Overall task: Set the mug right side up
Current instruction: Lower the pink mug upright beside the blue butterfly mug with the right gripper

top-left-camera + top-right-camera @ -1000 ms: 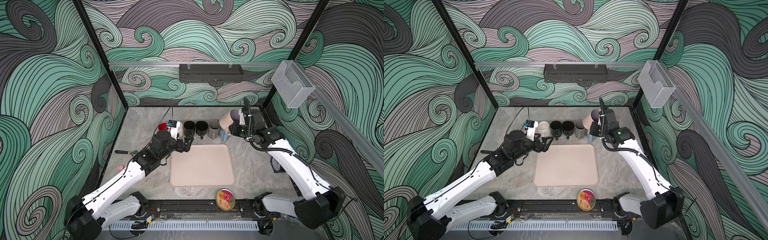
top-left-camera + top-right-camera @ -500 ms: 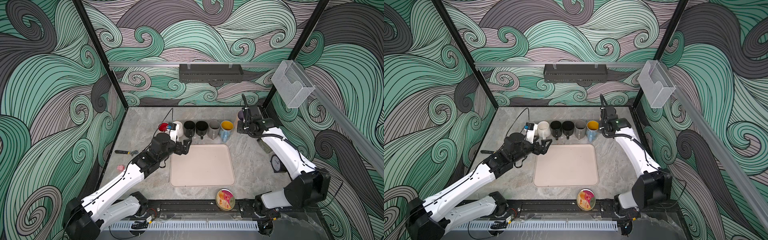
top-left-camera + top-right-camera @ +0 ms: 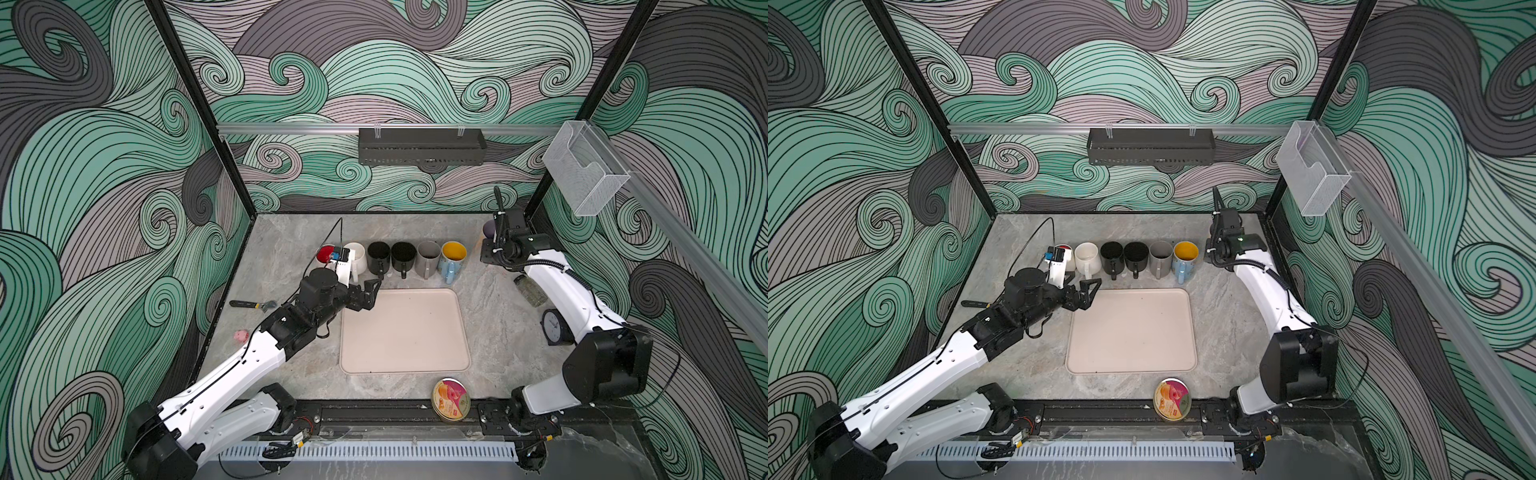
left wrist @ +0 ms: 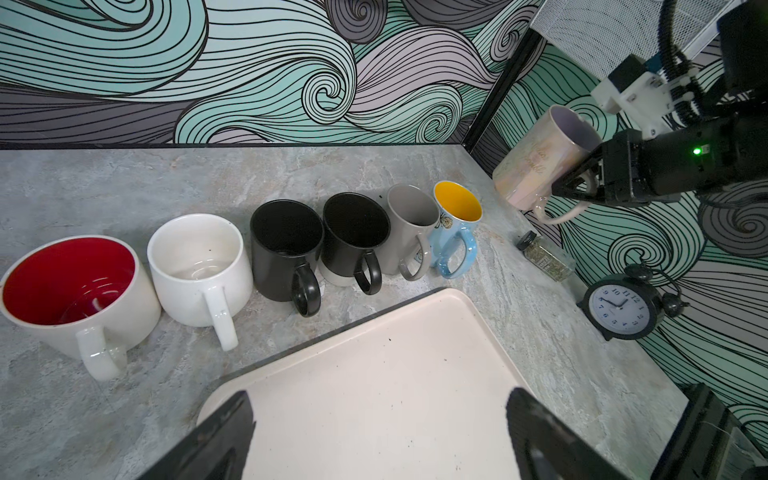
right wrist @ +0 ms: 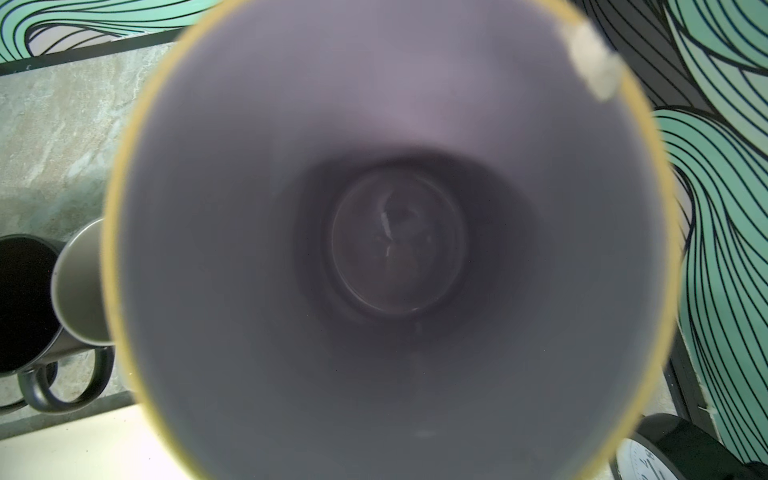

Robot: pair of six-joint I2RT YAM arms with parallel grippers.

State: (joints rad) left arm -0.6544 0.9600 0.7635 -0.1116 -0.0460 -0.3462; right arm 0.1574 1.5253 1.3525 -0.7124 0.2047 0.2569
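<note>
The pink mug's opening [image 4: 577, 128] is up and the spot [image 3: 475, 269] beside the blue mug is free, so the robot's right gripper should keep going down until the pink mug's bottom stands flat.
The mug [image 4: 536, 166], pale pink outside and purple inside, hangs tilted above the table's back right corner, mouth up towards the wrist. My right gripper [image 4: 569, 187] is shut on it at the handle side. In the right wrist view the mug's purple inside [image 5: 395, 249] fills the picture and hides the jaws. In a top view only a purple patch of the mug [image 3: 488, 227] shows behind the right gripper [image 3: 492, 247]. My left gripper [image 3: 370, 295] [image 4: 380, 405] is open and empty over the back left corner of the beige tray [image 3: 405, 332].
Several mugs stand upright in a row behind the tray, from the red-lined one [image 4: 70, 282] to the blue one with yellow inside [image 4: 457, 208]. A spice jar [image 3: 530, 291] and a clock [image 3: 552, 326] lie under the right arm. A tin [image 3: 451, 399], a wrench [image 3: 253, 304].
The right arm has carried the mug from beside the row of mugs out to the back right corner. The left gripper has drawn back a little towards the tray, still open.
</note>
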